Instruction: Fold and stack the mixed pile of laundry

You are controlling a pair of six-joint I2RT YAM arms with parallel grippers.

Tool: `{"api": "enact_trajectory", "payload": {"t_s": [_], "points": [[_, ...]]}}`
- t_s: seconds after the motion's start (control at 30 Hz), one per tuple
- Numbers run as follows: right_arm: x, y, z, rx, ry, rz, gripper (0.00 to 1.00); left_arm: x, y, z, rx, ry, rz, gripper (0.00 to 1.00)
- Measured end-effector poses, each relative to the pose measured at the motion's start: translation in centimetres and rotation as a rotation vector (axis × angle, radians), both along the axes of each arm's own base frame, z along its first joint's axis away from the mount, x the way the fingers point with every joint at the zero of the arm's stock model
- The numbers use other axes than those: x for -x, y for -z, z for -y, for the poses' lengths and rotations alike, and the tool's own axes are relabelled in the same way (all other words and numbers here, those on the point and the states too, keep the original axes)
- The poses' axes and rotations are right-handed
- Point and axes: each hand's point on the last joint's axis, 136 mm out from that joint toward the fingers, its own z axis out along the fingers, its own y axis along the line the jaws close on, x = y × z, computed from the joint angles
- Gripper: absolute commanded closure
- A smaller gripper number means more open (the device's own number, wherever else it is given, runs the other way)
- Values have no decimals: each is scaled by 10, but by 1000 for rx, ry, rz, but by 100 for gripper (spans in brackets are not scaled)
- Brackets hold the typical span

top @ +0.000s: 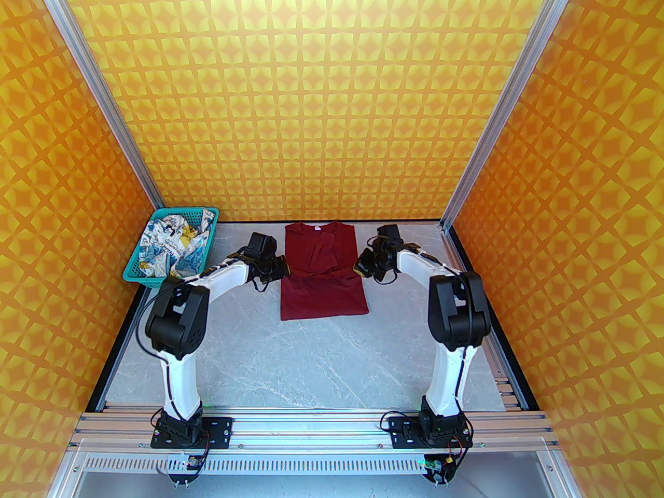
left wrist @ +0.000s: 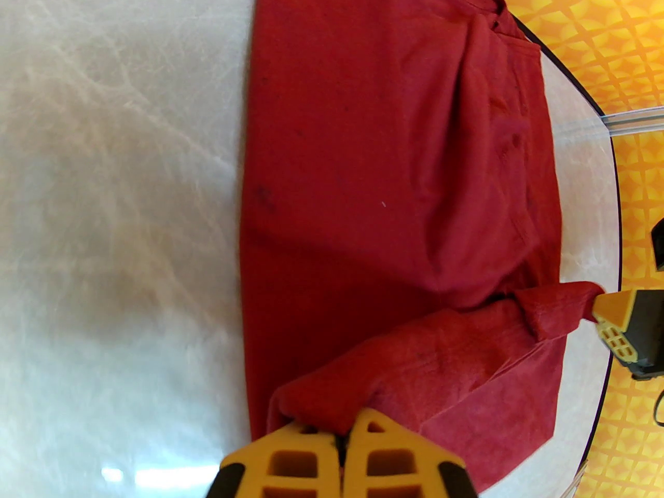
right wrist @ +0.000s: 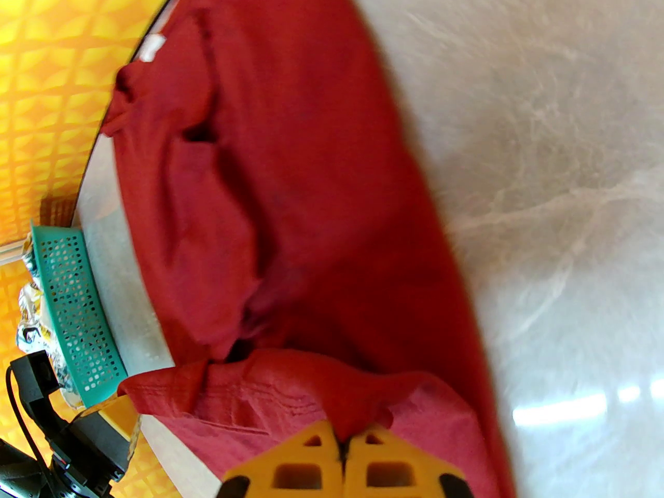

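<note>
My right gripper should put the hem down and help pull the T-shirt closer before folding further, because the red T-shirt's collar is at the table's back edge.
The dark red T-shirt (top: 321, 257) lies flat at the far middle of the table, collar toward the back wall. A hemmed edge of it (left wrist: 456, 340) stretches across its middle, raised between my two grippers. My left gripper (top: 282, 267) is at the shirt's left side, its yellow fingers (left wrist: 311, 459) shut on a red corner. My right gripper (top: 359, 266) is at the shirt's right side, shut on the other corner (right wrist: 358, 413). The white printed garment (top: 174, 241) lies crumpled in the teal basket (top: 136, 270).
The teal perforated basket (right wrist: 78, 304) stands at the back left corner, just left of my left arm. Grey marbled tabletop (top: 321, 361) stretches between the shirt and the arm bases. Patterned orange walls and aluminium posts (top: 482, 138) close in the table's sides and back.
</note>
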Motion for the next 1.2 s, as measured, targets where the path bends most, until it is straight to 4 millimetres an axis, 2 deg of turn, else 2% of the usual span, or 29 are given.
{"api": "enact_trajectory", "payload": {"t_s": [0.07,0.13,0.2,0.27,0.47,0.57,0.63,0.73,0.83,0.9,1.0,1.13,1.17,1.2], "points": [[-2,7,1,-11,3,-7,84,-4,4,-2,6,-3,3,92],[-6,8,2,-29,5,1,71,-8,6,-5,9,-4,10,74],[-13,7,3,-52,7,25,65,-14,5,-9,14,-9,30,55],[-23,5,5,-87,8,57,61,-22,3,-14,21,-17,57,49],[-42,-6,15,-164,19,127,57,-41,-6,-36,39,-55,124,50],[-42,-15,21,-160,19,153,57,-32,-9,-45,34,-62,126,52],[-33,-23,22,-155,16,168,58,-19,-18,-46,32,-55,132,53],[-13,-36,13,-139,-7,192,62,1,-40,-36,39,-20,167,56],[-8,-41,-8,-137,-59,219,68,10,-53,-12,54,37,198,60],[-9,-37,-20,-142,-85,219,71,12,-46,3,60,73,190,62],[-20,-26,-31,-147,-99,214,75,5,-18,23,66,110,153,62],[-39,-5,-30,-140,-86,199,76,-9,29,30,52,114,88,62],[-43,0,-29,-137,-82,194,76,-11,37,31,50,116,76,62],[-46,6,-28,-133,-76,187,76,-17,36,34,63,120,86,63]]}}
